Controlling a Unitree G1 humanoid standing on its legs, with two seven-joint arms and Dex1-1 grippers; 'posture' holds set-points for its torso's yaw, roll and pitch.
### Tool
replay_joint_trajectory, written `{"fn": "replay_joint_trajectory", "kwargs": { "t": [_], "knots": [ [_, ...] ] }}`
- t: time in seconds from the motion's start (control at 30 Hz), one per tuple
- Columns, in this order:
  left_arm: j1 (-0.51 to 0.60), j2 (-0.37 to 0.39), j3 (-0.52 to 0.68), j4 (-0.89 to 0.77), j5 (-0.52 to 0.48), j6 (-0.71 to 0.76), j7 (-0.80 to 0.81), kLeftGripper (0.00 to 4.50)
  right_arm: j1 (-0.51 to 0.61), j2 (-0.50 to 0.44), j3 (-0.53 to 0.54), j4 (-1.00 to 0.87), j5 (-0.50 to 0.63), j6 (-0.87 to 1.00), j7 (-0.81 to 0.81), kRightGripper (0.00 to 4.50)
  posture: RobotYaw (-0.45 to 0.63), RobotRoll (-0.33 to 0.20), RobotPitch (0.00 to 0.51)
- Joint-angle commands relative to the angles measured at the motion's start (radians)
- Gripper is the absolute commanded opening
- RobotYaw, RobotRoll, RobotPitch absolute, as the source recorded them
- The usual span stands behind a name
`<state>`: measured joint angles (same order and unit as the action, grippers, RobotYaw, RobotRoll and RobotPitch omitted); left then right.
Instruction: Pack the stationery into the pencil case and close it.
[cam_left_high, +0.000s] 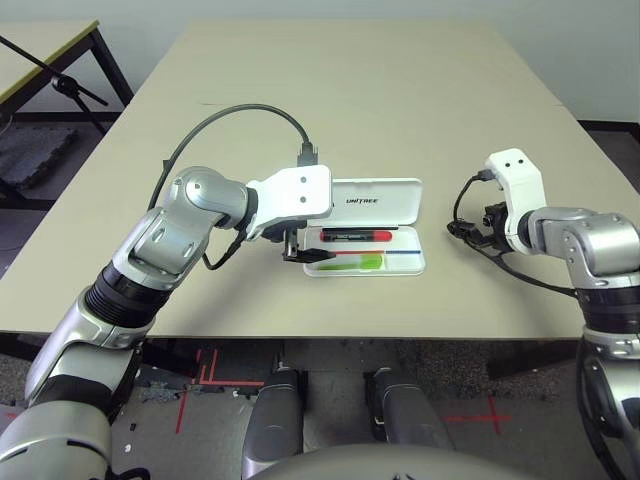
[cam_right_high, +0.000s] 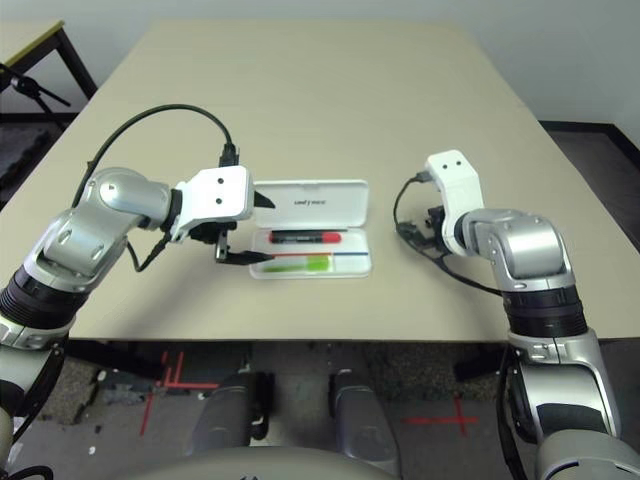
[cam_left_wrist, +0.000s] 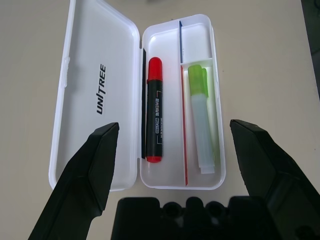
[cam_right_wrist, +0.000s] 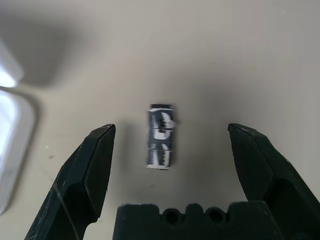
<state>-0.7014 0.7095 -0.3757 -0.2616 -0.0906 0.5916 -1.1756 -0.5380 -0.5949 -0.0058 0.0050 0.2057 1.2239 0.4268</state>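
Next, I turn the silver-and-black piece (cam_right_wrist: 160, 136) lengthwise with my right gripper before I lower it into the empty compartment (cam_left_high: 404, 263) by the highlighter, because the piece lies crosswise to the case.
The white pencil case (cam_left_high: 395, 195) lies open at the table's middle, its "UNITREE" lid laid flat on the far side. In its tray rest a red marker (cam_left_wrist: 154, 112) with a black body and a lime-green highlighter (cam_left_wrist: 202, 120), on either side of a red and blue stripe. My left gripper (cam_left_wrist: 174, 127) is open, hanging over the case's left end (cam_left_high: 305, 255). To the right of the case, my right gripper (cam_right_wrist: 171, 130) is open above a tiny silver-and-black piece (cam_right_wrist: 161, 136) that lies on the table between its fingers.
The beige table (cam_left_high: 350, 100) stretches bare behind the case. A black cable (cam_left_high: 230, 115) arcs over my left forearm. A second table and a black stand (cam_left_high: 60, 80) are at the far left. The table's front edge runs close below the case.
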Motion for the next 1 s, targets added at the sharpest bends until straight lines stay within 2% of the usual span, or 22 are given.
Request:
{"fn": "replay_joint_trajectory", "kwargs": {
  "t": [0.03, 0.47, 0.5, 0.57, 0.83, 0.87, 1.0],
  "knots": [
    [-0.005, 0.003, -0.016, -0.03, 0.005, 0.017, 0.003, 4.48, 0.004, 0.018, 0.025, 0.03, -0.016, -0.023, -0.015, 4.5, -0.02, 0.0, 0.09],
    [0.002, -0.001, -0.021, -0.068, 0.003, 0.057, 0.016, 4.48, -0.008, 0.053, 0.057, 0.082, -0.025, -0.05, -0.015, 4.5, -0.01, 0.0, 0.099],
    [0.003, 0.0, -0.023, -0.07, 0.005, 0.058, 0.017, 4.5, -0.008, 0.055, 0.057, 0.081, -0.023, -0.047, -0.015, 4.08, -0.01, 0.0, 0.099],
    [0.004, -0.003, -0.025, -0.078, 0.003, 0.064, 0.021, 4.5, -0.005, 0.058, 0.058, 0.078, -0.023, -0.043, -0.016, 3.57, -0.01, 0.0, 0.099],
    [0.004, 0.001, -0.027, -0.085, -0.001, 0.07, 0.023, 4.5, -0.003, 0.044, 0.055, 0.091, -0.029, -0.051, -0.013, 0.54, 0.0, 0.0, 0.1],
    [0.003, 0.0, -0.028, -0.082, 0.0, 0.068, 0.023, 4.5, -0.005, 0.041, 0.054, 0.096, -0.03, -0.054, -0.012, 0.33, -0.01, 0.0, 0.099],
    [-0.001, 0.0, -0.029, -0.075, 0.0, 0.062, 0.022, 4.5, -0.018, 0.016, 0.052, 0.105, -0.033, -0.063, 0.003, 0.33, -0.01, 0.0, 0.098]
  ]
}}
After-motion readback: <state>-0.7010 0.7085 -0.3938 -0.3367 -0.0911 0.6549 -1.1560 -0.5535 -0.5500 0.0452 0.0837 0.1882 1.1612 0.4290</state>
